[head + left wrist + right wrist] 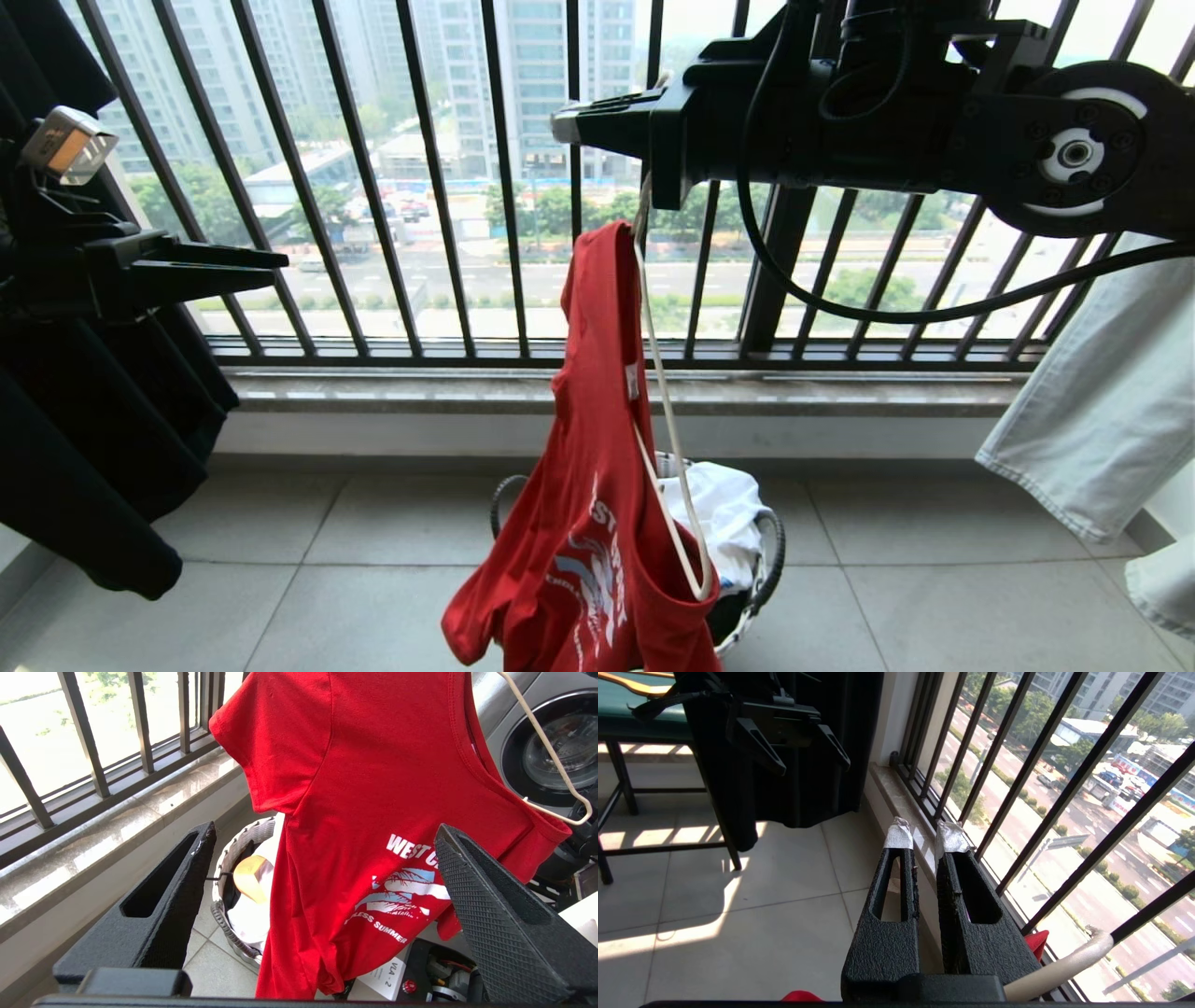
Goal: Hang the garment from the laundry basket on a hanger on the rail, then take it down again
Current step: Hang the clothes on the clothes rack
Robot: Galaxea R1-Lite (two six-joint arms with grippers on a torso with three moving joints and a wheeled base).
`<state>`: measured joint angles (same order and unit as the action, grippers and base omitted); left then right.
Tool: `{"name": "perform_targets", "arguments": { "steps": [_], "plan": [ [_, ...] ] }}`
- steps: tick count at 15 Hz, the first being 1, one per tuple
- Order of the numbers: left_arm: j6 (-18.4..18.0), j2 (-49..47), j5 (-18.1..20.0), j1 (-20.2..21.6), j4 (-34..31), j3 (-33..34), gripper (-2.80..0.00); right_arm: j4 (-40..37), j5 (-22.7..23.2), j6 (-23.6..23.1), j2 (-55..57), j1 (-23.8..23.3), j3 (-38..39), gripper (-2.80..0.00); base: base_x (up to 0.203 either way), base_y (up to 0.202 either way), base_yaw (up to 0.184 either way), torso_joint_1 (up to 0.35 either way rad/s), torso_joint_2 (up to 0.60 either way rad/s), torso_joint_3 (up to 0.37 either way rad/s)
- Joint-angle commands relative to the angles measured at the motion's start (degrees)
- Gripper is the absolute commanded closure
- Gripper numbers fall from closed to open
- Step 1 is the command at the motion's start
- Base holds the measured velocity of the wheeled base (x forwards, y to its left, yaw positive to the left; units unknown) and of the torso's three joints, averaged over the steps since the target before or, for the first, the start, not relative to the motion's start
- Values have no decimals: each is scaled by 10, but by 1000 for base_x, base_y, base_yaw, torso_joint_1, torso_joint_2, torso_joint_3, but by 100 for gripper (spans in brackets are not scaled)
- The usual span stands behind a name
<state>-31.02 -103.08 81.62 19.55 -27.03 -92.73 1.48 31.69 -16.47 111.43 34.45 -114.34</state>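
Note:
The red garment's flat front (591, 549) is facing the robot's left gripper, so next the right gripper rotates the hanger (666, 392) until the garment's sleeve points toward the left gripper.
The red garment (588, 467) with the white "WEST" print (373, 788) hangs bunched on one arm of the thin off-white hanger (667, 448), which tilts steeply over the laundry basket (770, 551). High up, my right gripper (560, 121) is shut on the hanger near the base of its fingers; the rod (1064, 966) comes out beside them, and its taped tips (924, 833) are bare. My left gripper (280, 268) is to the left, open, level with the shirt's top. In its wrist view (325, 829) the shirt hangs beyond the spread fingers, apart from them. The rail is out of view.
A white garment (719, 513) lies in the basket (243, 840). A black garment (93, 420) hangs at the left behind my left arm, pale jeans (1102, 392) at the right. Window bars (439, 233) and a stone sill (467, 392) lie ahead. A washing machine (551, 746) stands behind the shirt.

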Motion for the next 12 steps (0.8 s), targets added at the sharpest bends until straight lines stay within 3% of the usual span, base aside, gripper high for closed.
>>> {"name": "perform_targets", "arguments": {
  "steps": [1,5,10,12],
  "plan": [
    [-5,-4,5,0,-2,1,-280,-3,3,-7,-6,5,0,0,0,0,0,0,0,0],
    [-2,8,24,-32,-6,25,-280,-3,1,-22,-9,22,1,0,0,0,0,0,0,0],
    [28,35,48,-155,-7,75,-280,0,-19,-6,-8,64,4,0,0,0,0,0,0,0],
    [78,49,49,-191,-7,83,-280,13,-38,1,-1,72,4,0,0,0,0,0,0,0]
  ]
}}
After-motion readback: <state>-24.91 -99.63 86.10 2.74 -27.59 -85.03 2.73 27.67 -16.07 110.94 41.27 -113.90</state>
